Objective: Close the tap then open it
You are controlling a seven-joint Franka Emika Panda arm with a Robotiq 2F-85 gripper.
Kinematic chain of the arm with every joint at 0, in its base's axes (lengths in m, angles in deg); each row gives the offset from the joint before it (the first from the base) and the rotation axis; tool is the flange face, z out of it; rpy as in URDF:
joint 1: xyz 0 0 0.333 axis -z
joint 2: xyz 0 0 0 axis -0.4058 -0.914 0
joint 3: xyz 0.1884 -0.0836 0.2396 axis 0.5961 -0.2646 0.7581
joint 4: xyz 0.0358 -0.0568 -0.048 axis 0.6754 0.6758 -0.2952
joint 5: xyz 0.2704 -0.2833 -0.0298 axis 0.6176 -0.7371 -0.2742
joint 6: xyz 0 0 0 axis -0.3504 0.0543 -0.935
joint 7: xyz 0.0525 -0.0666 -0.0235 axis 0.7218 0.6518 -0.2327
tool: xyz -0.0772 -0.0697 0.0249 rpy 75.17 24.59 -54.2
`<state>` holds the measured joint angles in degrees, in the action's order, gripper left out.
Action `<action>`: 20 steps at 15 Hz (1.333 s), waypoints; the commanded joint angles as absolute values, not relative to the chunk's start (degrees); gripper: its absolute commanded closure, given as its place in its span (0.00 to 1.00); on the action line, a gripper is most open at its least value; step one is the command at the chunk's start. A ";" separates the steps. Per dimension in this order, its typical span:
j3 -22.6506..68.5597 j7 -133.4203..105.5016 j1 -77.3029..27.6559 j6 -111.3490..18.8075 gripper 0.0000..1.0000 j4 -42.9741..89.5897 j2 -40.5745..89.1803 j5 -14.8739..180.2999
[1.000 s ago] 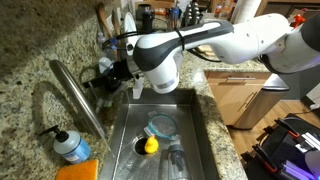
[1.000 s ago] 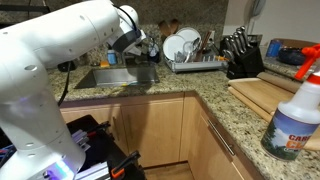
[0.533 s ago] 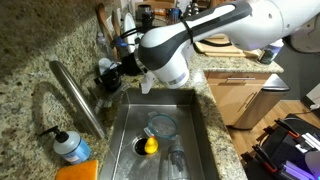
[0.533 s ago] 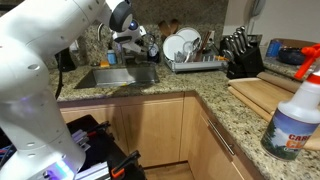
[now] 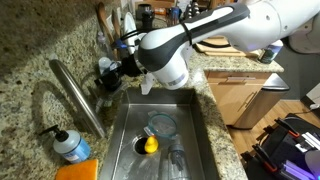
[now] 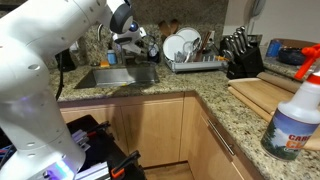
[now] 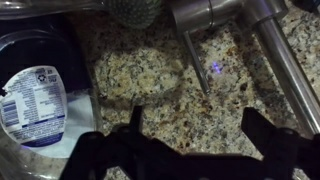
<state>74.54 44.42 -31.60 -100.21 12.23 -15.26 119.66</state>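
Next, I bring my gripper back against the lever's side [image 7: 197,65] to open the tap, because the spout is dry and the lever's tip [image 7: 206,90] is past my fingers.
The tap [image 5: 80,100] is a long brushed-steel spout reaching from the counter's back toward the sink. In the wrist view its base [image 7: 205,10] lies at the top, the spout [image 7: 285,60] runs down the right side, and a thin lever [image 7: 195,55] points toward my jaws. My gripper [image 7: 195,125] is open and empty over bare granite, just short of the lever tip and not touching it. In both exterior views the gripper [image 5: 108,75] [image 6: 130,45] hovers at the tap's base behind the sink.
A clear soap bottle [image 5: 70,148] and an orange sponge [image 5: 80,170] stand by the spout. The sink [image 5: 195,130] holds a yellow object [image 5: 150,145] and a glass. A labelled dark container [image 7: 35,100] sits beside my jaws. A dish rack [image 6: 190,50], knife block [image 6: 243,55] and spray bottle [image 6: 300,110] stand farther along the counter.
A second ago the arm's upper links swung up and back while the gripper stayed by the tap's base. Nothing has visibly moved in the last half second.
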 commanded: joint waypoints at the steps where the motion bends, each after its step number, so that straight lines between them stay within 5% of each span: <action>1: 74.55 44.42 -31.60 -100.21 0.00 12.22 -15.26 119.66; 10: 64.37 34.74 -38.23 -91.99 0.00 7.33 -19.36 120.83; 20: 72.42 35.88 -36.86 -93.23 0.00 -0.99 -25.25 116.63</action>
<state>72.44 35.88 -36.86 -93.23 -1.07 -25.31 116.61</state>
